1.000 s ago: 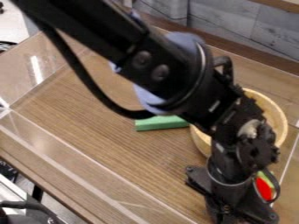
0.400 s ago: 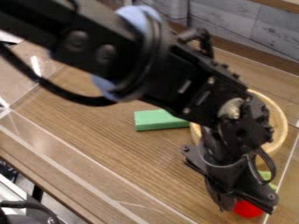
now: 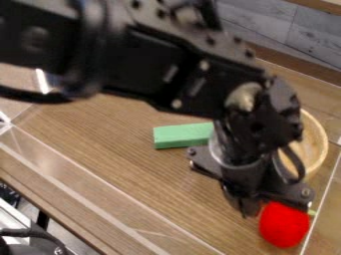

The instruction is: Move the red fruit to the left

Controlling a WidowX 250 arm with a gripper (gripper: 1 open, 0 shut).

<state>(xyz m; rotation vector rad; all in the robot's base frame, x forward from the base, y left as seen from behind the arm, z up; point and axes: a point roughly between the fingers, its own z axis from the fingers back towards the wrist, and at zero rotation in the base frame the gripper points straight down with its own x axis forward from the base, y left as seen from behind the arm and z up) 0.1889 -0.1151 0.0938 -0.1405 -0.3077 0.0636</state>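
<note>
My gripper needs to lift clear, move over the fruit and lower its open fingers around it, because its fingers are low beside the red fruit and off the fruit's middle.
The red fruit is a small round bright red ball at the lower right of the camera view. My gripper points steeply down just left of it, and its black fingers are not holding the fruit. The fruit seems to rest on the wooden tabletop. The bulky black arm covers the upper middle of the picture and hides the fruit's cap and the fingertips themselves.
A flat green block lies on the table left of the gripper. A wooden bowl stands behind the arm at the right, mostly hidden. A clear plastic wall runs along the table's left and front edges.
The gripper moved up and away from the red fruit. The arm swung in closer to the camera and fills more of the view. The green block stayed put.
</note>
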